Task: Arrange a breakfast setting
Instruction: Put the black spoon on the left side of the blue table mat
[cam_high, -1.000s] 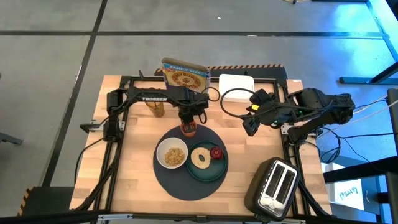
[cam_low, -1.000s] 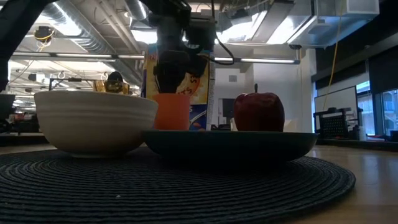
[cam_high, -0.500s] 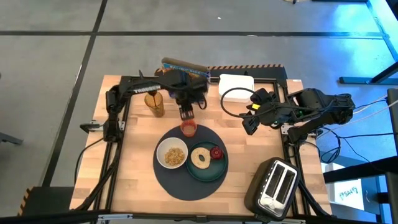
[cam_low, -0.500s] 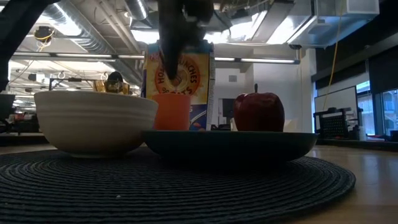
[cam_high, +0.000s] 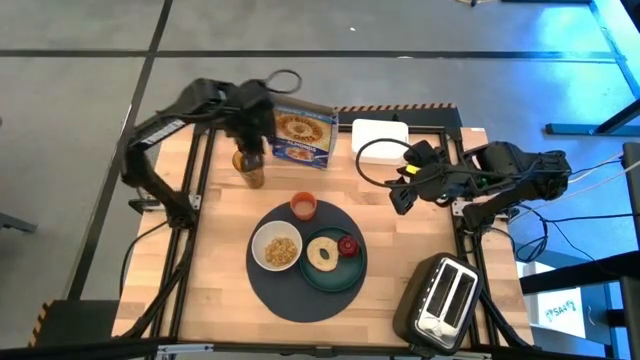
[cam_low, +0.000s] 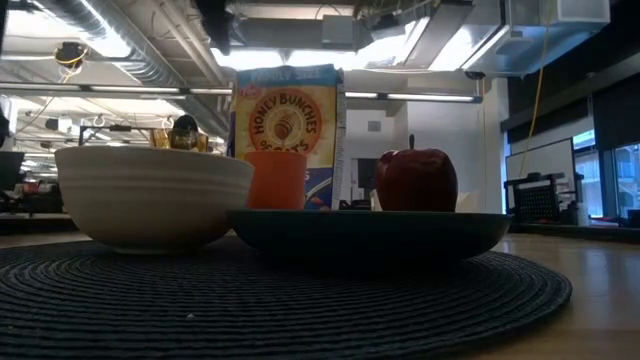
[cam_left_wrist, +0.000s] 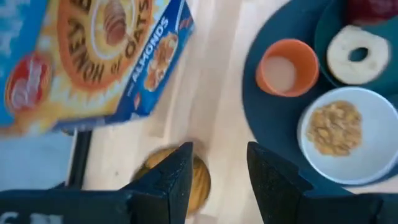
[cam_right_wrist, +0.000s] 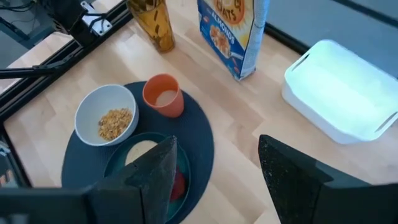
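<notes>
I carry on moving my left gripper down with its fingers open until they close on the spoon's dark bowl (cam_low: 185, 123), because that bowl stands clear above the amber jar's rim (cam_low: 180, 137).
The round dark-grey placemat (cam_high: 290, 295) lies on the table. On it stand the white bowl (cam_high: 277, 248) with cereal, the small orange cup (cam_high: 304, 206) at its far edge, and the teal plate (cam_high: 340, 275). The plate carries the tan ring bagel (cam_high: 325, 252) and the small dark-red fruit (cam_high: 347, 245). My left gripper (cam_high: 250, 138) is open and empty, high over an amber jar (cam_high: 250, 168), left of and beyond the cup (cam_left_wrist: 287, 65). My right gripper (cam_high: 403, 197) is open and empty, to the right of the placemat (cam_right_wrist: 199, 137). A spoon's dark bowl shows above the amber jar's rim.
The blue cereal box (cam_high: 301, 135) stands at the far edge beside the amber jar. A white container (cam_high: 380, 136) sits at the far right. The black-and-silver toaster (cam_high: 443, 296) is at the near right corner. Bare wood lies left of the placemat.
My left gripper has left the orange cup, risen, and drawn back toward the table's far left, over the amber jar. The cup stays upright on the placemat's far edge.
</notes>
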